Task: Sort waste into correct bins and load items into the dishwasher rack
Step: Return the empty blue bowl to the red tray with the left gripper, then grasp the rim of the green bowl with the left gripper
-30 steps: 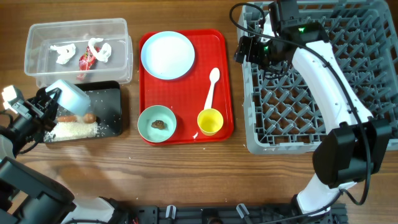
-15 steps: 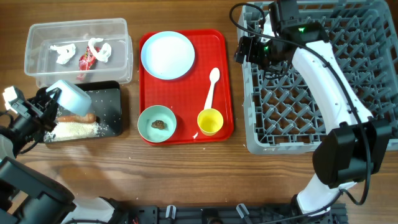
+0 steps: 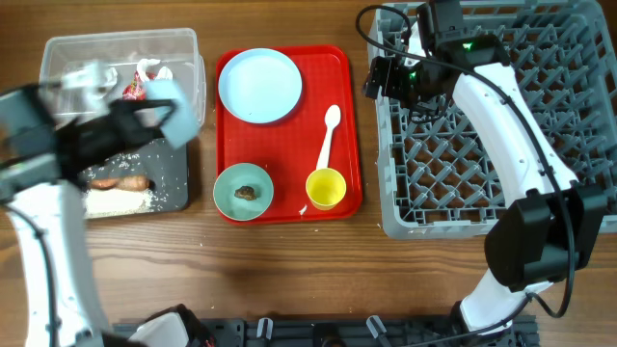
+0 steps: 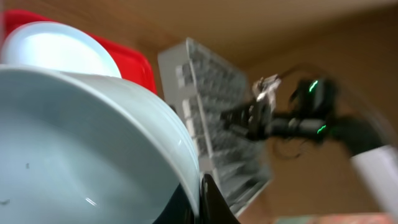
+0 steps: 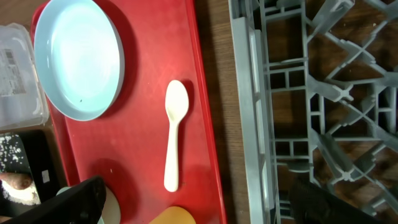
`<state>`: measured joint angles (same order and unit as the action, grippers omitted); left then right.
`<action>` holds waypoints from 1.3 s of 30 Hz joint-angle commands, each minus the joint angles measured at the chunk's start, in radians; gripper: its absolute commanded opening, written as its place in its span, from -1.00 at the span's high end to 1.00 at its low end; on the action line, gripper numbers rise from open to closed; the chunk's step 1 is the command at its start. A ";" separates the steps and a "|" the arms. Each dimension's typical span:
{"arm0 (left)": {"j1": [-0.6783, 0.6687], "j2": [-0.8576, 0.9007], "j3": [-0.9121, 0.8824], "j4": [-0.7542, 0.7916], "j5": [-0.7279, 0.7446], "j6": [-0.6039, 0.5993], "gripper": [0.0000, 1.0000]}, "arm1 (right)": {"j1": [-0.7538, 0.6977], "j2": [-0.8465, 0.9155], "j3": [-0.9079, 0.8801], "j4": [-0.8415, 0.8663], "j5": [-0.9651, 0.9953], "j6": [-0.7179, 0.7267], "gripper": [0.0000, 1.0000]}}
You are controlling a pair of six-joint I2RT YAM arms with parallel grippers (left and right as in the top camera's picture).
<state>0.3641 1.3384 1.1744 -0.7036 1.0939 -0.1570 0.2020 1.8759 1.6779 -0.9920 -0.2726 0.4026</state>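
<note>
The pale blue bowl (image 4: 81, 155) is empty and the red tray's middle (image 3: 285, 145) is free, so my left gripper keeps going to that gap and lets go of the bowl there.
My left gripper (image 3: 145, 114) is shut on the rim of a pale blue bowl (image 3: 175, 104) and holds it in the air over the right end of the clear bin (image 3: 58, 48) and black tray (image 3: 172, 183); the arm is motion-blurred. In the left wrist view the bowl (image 4: 81, 143) fills the lower left of the frame, its rim pinched between my fingers (image 4: 198, 200). My right gripper (image 3: 381, 77) is open and empty above the left edge of the grey dishwasher rack (image 3: 501, 145); in the right wrist view (image 5: 199, 205) it is also open.
The red tray (image 3: 289, 145) holds a pale blue plate (image 3: 259, 85), a white spoon (image 3: 328, 130), a yellow cup (image 3: 326, 188) and a green bowl (image 3: 244, 190) with a food scrap. The black tray holds food. The clear bin holds wrappers.
My left arm has swung up and to the right with the bowl, from the left end of the black tray to above its right end. The right arm has not moved.
</note>
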 commanded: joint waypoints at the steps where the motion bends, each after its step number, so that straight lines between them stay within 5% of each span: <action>1: -0.311 -0.015 0.011 0.069 -0.581 -0.034 0.92 | 0.003 0.009 -0.001 -0.006 -0.011 -0.010 -0.91; 5: -0.618 0.080 0.011 0.150 -0.978 -0.028 0.92 | 0.003 0.009 -0.001 -0.015 -0.011 -0.011 -0.91; 10: -0.808 0.249 0.011 0.222 -1.159 0.070 0.92 | 0.003 0.009 -0.001 -0.015 -0.011 -0.028 -0.91; 19: -0.897 0.475 0.011 0.266 -1.178 0.098 0.91 | 0.003 0.009 -0.001 -0.015 -0.007 -0.036 -0.91; 24: -0.896 0.479 0.011 0.271 -1.192 0.098 0.55 | 0.003 0.009 -0.001 -0.015 -0.003 -0.036 -0.91; 28: -0.890 0.457 0.016 0.273 -1.209 0.086 0.55 | 0.003 0.009 -0.001 -0.015 0.005 -0.036 -0.91; 34: -0.867 0.320 0.076 0.138 -1.208 -0.059 0.23 | 0.003 0.009 -0.001 -0.016 0.018 -0.037 -0.92; 39: -0.869 0.224 0.075 -0.059 -1.206 -0.220 0.24 | 0.003 0.009 -0.001 -0.014 0.019 -0.037 -0.92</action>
<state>-0.5068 1.6394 1.2270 -0.6823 -0.1013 -0.2249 0.2020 1.8759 1.6779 -1.0069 -0.2676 0.3870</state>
